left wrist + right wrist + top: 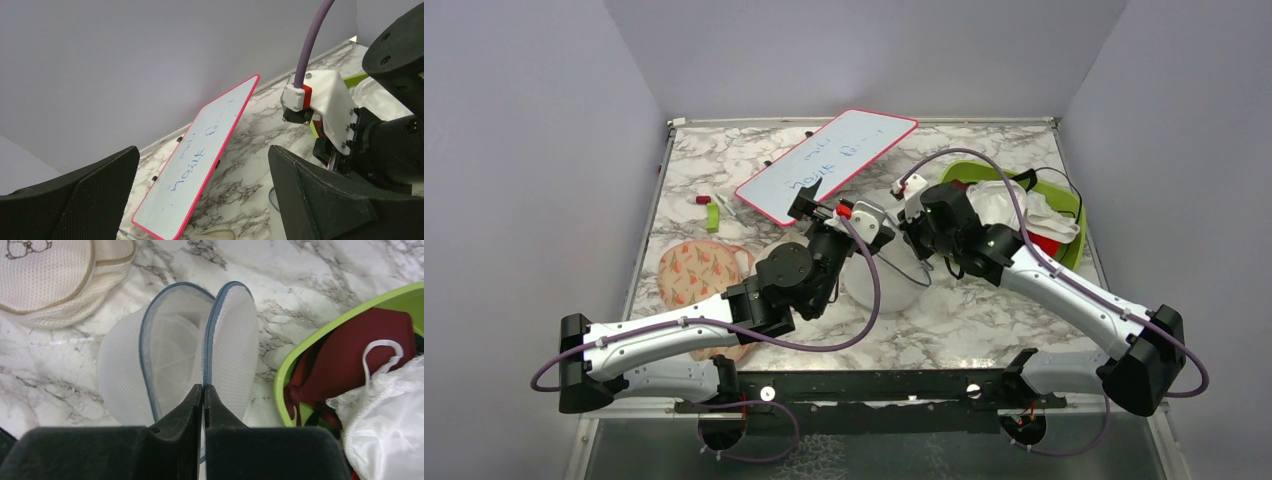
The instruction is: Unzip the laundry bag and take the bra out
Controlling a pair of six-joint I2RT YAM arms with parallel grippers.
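Observation:
The lid is held in my right gripper by its zip edge [208, 351] beside the empty bag's open rim [144, 357], so I should keep moving the lid down until it covers the bag's rim.
The laundry bag [175, 355], white mesh with a blue-grey zip line, stands on the marble with its round lid open; I see nothing inside it. It sits mid-table in the top view [879, 285]. My right gripper [203, 387] is shut on the zip edge of the lid, and in the top view it [919, 242] is just above the bag. A dark maroon-red bra [350, 350] lies in the green bin, partly under white garments. My left gripper [205, 165] is open and empty, held in the air left of the bag, facing the whiteboard; the top view shows it too [809, 207].
A red-framed whiteboard [824, 165] lies at the back. A peach floral pouch [699, 270] is at the left, a beige mesh pouch [45, 280] beside the bag. The green bin [1069, 215] at the right holds white lace garments [390, 415]. Small red and green items [711, 215] lie at the left.

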